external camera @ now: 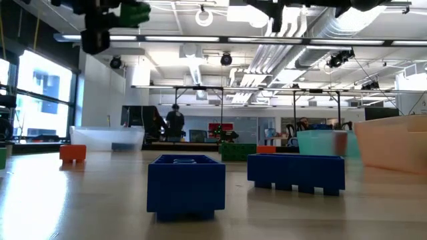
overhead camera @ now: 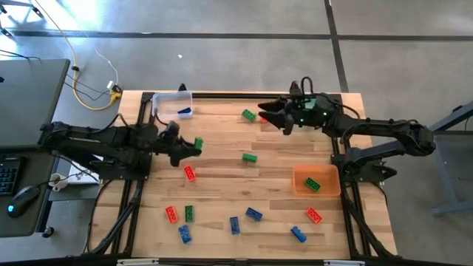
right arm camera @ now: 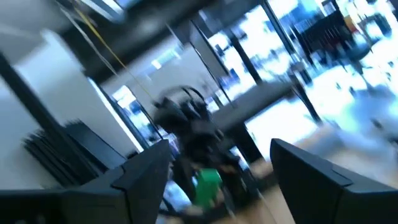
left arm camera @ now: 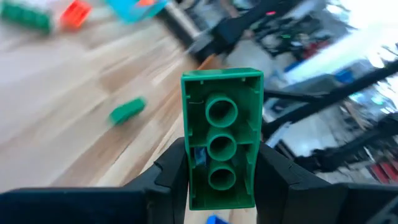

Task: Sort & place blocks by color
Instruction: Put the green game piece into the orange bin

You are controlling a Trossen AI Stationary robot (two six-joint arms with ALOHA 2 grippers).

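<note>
The green block is in my left gripper, far from the orange bin (overhead camera: pixel 316 180). So my right gripper should grab the block's jutting end (overhead camera: pixel 199 142) and bring the block to the bin.
My left gripper (overhead camera: pixel 191 147) hangs above the table's left middle, shut on a green block (left arm camera: pixel 221 134), also seen up high in the low view (external camera: pixel 133 12). Over the far middle, my right gripper (overhead camera: pixel 270 115) stands open with nothing between its fingers (right arm camera: pixel 149 168). Loose on the wood lie green blocks (overhead camera: pixel 248 114) (overhead camera: pixel 249 157) (overhead camera: pixel 189 213), red blocks (overhead camera: pixel 190 173) (overhead camera: pixel 171 214) (overhead camera: pixel 314 215) and several blue ones (overhead camera: pixel 253 214). The clear bin (overhead camera: pixel 164 100) holds a blue block (overhead camera: pixel 185 111). A green block (overhead camera: pixel 312 185) lies in the orange bin (overhead camera: pixel 325 171). My left gripper pinches the green block by its two long sides (left arm camera: pixel 188 177) between the two fingers, toward one end. The fingers come about level from the table's left and point across the block. It juts out sideways from the fingertips, hollow underside toward the wrist camera, lifted clear of the table.
A teal bin (external camera: pixel 320 141) shows right of centre in the low view. Black frame rails (overhead camera: pixel 137 192) run along the table's left and right sides. A desk with a keyboard and mouse (overhead camera: pixel 22 196) stands left of the table.
</note>
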